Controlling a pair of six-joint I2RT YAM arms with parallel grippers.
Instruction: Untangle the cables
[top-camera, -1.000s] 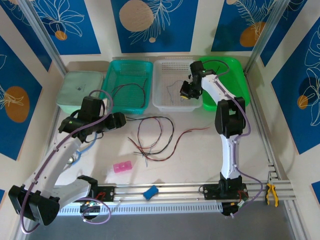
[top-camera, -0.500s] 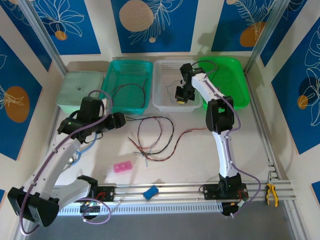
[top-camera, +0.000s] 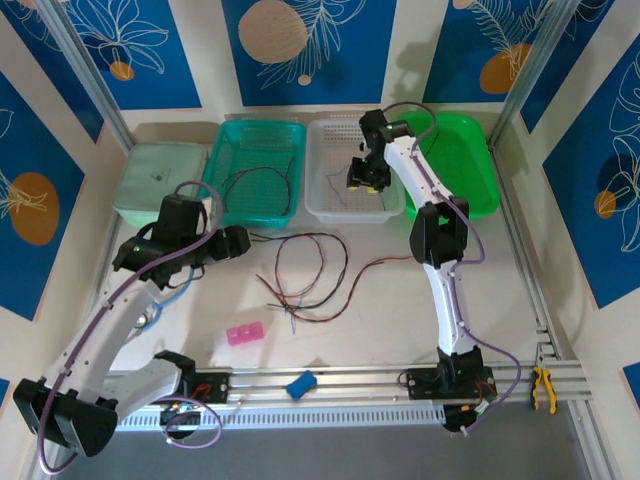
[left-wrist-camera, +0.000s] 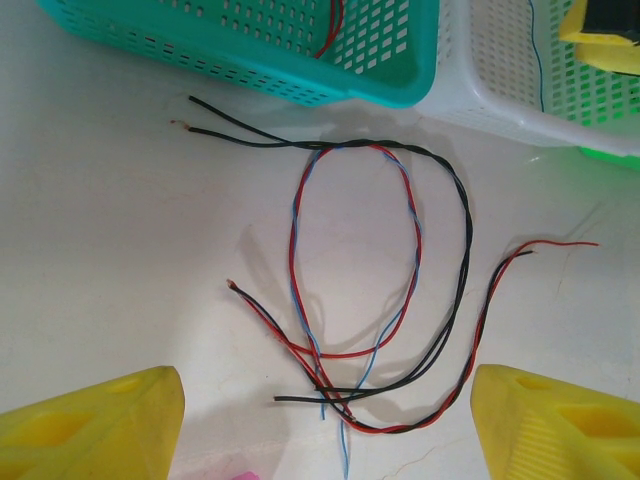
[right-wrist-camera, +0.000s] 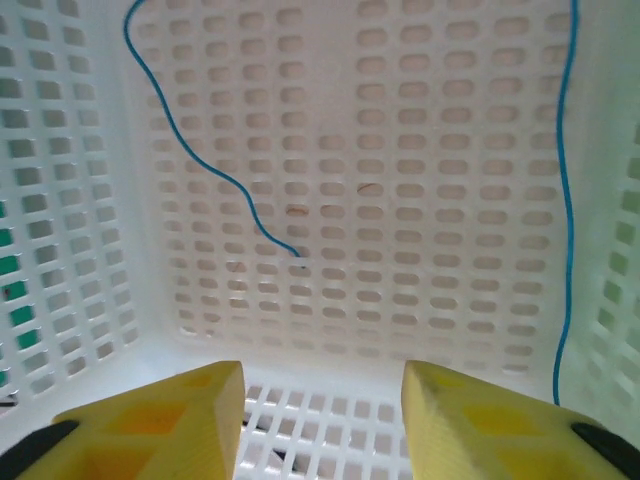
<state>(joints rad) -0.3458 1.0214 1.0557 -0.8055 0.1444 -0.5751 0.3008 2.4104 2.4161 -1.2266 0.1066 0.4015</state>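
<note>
The red wire's loose end (top-camera: 402, 258) pokes out clear of the tangle, so the robot's right gripper keeps going toward it until its fingers close around that end (top-camera: 408, 257).
The cables (top-camera: 310, 275) lie in a loose tangle on the table centre: red, black and thin blue wires in overlapping loops (left-wrist-camera: 370, 270). My left gripper (top-camera: 237, 243) hovers just left of the tangle, open, its yellow fingers (left-wrist-camera: 95, 420) wide apart with nothing between them. A dark wire (top-camera: 258, 180) lies in the teal basket (top-camera: 225, 205). My right gripper (top-camera: 365, 180) is over the white basket (top-camera: 330, 208), open and empty (right-wrist-camera: 320, 400). A thin blue wire (right-wrist-camera: 215, 170) lies on the basket floor, and a blue strand (right-wrist-camera: 567, 200) runs along its right side.
A green basket (top-camera: 470, 170) stands right of the white one, a pale lidded box (top-camera: 150, 180) at far left. A light blue tube loop (top-camera: 175, 295) lies under the left arm. A pink piece (top-camera: 245, 333), a blue piece (top-camera: 301, 382) and pliers (top-camera: 542, 385) lie near the front rail.
My right arm has swung left and farther back, from the white basket's right edge to over its middle. The left arm and the tangle have not moved.
</note>
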